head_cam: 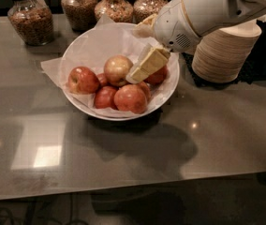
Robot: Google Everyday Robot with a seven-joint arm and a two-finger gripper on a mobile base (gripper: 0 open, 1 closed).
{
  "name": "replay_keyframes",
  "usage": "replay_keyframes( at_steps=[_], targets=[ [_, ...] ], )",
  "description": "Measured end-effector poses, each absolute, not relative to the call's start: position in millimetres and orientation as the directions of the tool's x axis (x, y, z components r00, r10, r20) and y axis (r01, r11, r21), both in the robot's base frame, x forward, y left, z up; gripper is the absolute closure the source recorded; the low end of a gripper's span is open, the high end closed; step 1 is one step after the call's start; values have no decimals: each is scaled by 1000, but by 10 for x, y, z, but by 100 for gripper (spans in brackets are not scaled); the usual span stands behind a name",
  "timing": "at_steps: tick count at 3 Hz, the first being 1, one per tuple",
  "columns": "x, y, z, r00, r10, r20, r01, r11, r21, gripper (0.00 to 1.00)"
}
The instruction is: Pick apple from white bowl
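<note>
The pale apple (128, 66) is off to one side of my gripper's fingers, so my gripper should open and move over the pale apple's middle (117, 69) before it closes.
The white bowl (84, 108), wide and lined with crinkled white paper, sits on the counter at centre left. It holds several apples. The palest apple (116, 68), yellowish-green with a pink blush, lies near the bowl's middle, with smaller red apples (83, 80) around it. My gripper (135, 75) reaches down into the bowl from the upper right on a white arm (203, 11). Its cream-coloured fingers (148, 64) lie right beside the pale apple's right side, touching or nearly so.
Several glass jars of grains (30, 20) stand along the back of the counter. A tall stack of beige paper bowls (222, 55) stands right of the white bowl, under the arm. The counter's front edge (133, 189) runs across the bottom.
</note>
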State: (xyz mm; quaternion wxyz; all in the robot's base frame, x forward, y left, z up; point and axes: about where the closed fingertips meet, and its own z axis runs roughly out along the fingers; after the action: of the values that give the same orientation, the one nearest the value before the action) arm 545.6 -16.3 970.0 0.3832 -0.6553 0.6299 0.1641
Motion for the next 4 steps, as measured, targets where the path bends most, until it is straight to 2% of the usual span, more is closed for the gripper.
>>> replay_keyframes(
  at_steps=[1, 2, 3, 4],
  targets=[
    [5512, -100, 9685, 158, -700, -696, -954, 74, -291, 28],
    [5533, -39, 9633, 154, -698, -699, -960, 62, -274, 37],
    [5505, 14, 9559, 142, -690, -710, -969, 50, -242, 51],
    [5477, 54, 9517, 134, -679, -722, -975, 40, -218, 49]
  ],
)
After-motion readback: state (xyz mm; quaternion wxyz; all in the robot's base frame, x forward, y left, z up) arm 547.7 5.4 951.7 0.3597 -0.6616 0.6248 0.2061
